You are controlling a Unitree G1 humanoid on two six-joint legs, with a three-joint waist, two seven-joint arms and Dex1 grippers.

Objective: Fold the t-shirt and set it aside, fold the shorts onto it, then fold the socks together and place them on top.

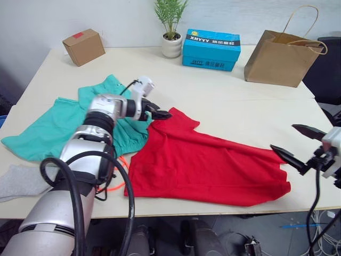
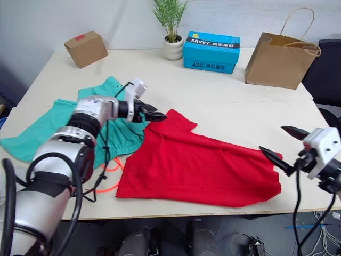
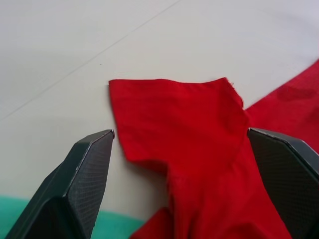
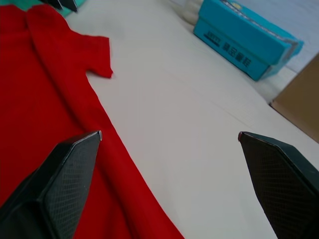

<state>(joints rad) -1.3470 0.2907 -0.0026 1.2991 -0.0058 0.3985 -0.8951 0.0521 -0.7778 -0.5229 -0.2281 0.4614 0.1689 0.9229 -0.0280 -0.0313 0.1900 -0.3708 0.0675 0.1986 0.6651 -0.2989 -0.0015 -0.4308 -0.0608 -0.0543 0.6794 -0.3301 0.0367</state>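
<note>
The red t-shirt's edge lies loosely over the teal shorts. The t-shirt's far corner will fold over and leave the shorts behind when I pull.
The red t-shirt lies spread across the front middle of the table, one sleeve pointing to the far side. My left gripper hovers open at the shirt's far left corner, its fingers standing either side of that sleeve and holding nothing. The teal shorts lie to the left, partly under my left arm, with the orange drawstring trailing by the shirt's left edge. A grey sock rests at the front left edge. My right gripper is open just off the shirt's right end.
Along the far edge of the table stand a cardboard box, a potted plant, a blue carton and a brown paper bag. Bare tabletop lies between them and the shirt.
</note>
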